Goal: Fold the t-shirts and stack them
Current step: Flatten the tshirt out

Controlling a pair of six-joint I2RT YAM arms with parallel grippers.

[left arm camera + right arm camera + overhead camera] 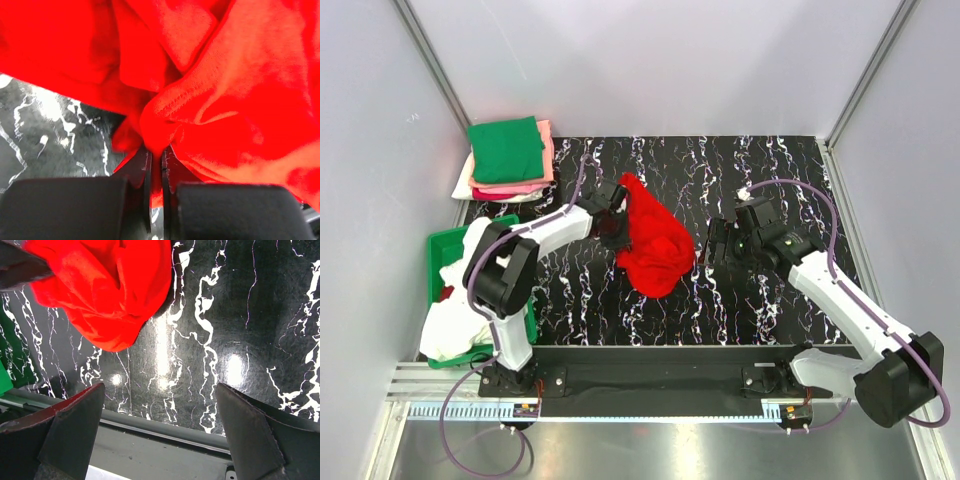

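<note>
My left gripper needs to lay the t-shirt down spread, because the red t-shirt lies bunched on the table, held by it alone. Both grippers should then take separate ends of the t-shirt and stretch it.
A bright red t-shirt lies bunched on the middle of the black marbled table. My left gripper is shut on its upper left edge; in the left wrist view the red cloth is pinched between the jaws. My right gripper is open and empty just right of the shirt; in its wrist view the shirt lies at upper left, apart from the fingers. Folded green, pink and white t-shirts are stacked at the back left.
A green plastic bin stands at the left edge with white cloth spilling over its front. White walls enclose the table on the left, back and right. A metal rail runs along the near edge.
</note>
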